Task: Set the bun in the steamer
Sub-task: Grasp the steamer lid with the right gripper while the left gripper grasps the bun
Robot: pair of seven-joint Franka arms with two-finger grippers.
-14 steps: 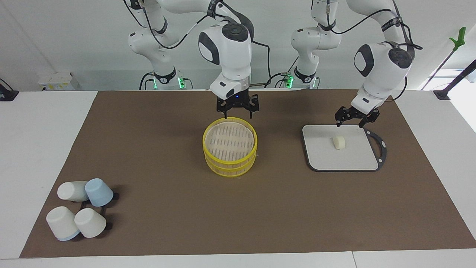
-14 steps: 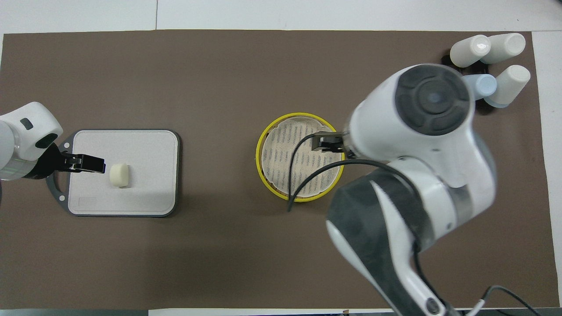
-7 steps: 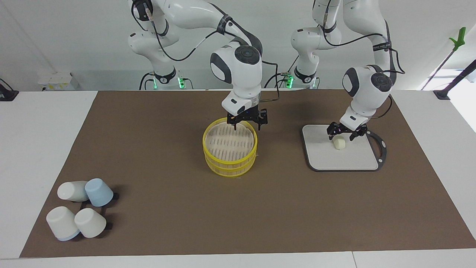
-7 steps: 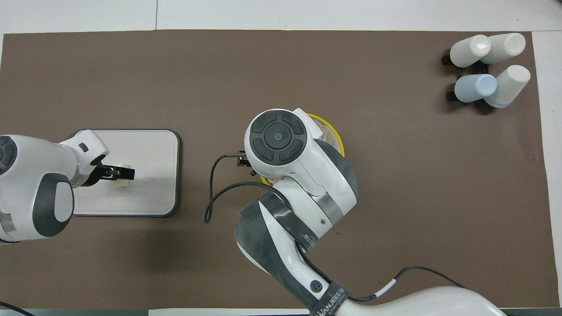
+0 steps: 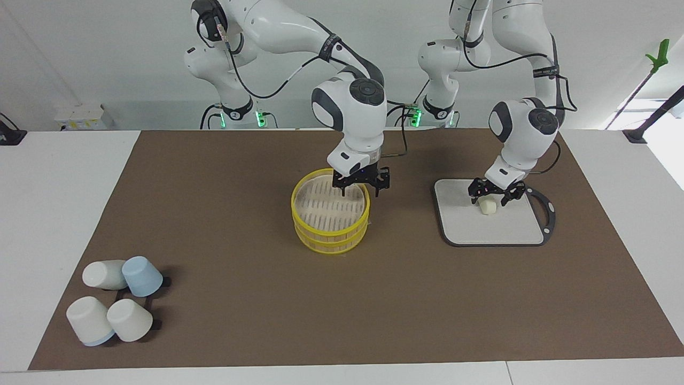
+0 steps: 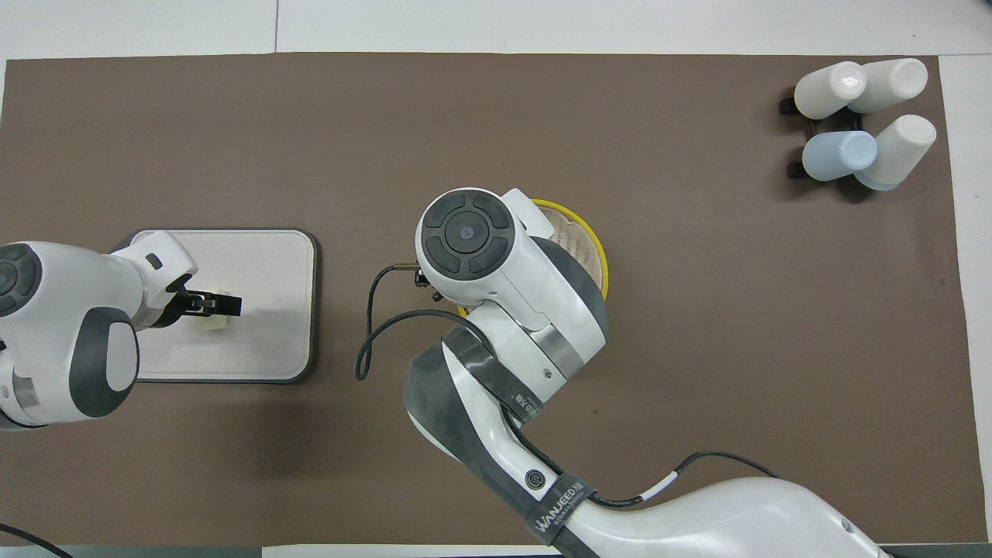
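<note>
The steamer lid [image 6: 604, 262] will come off in one piece and uncover a slatted level when I lift, because a pale slotted disc [image 6: 578, 243] sits inside the yellow rim.
The cream-white bun [image 5: 487, 207] [image 6: 209, 321] lies on the grey cutting board [image 5: 465, 227] [image 6: 263, 341] toward the left arm's end of the table. My left gripper [image 5: 488, 195] [image 6: 227, 305] is low over the bun, open, with a finger on either side of it. The yellow-rimmed steamer [image 5: 329, 214] [image 6: 597, 260] stands mid-table, its slatted top tier in place. My right gripper [image 5: 360, 185] hangs open just above the steamer's rim, on the part nearest the robots and the left arm's end. In the overhead view the right arm's hand hides this gripper and most of the steamer.
Several upturned cups [image 5: 115, 299] [image 6: 860, 116], white and pale blue, stand on a black rack at the right arm's end, far from the robots. A brown mat [image 5: 240, 299] covers the table.
The left gripper has come down from the board's edge onto the bun. The right gripper has dropped and shifted along the steamer's rim toward the left arm's end.
</note>
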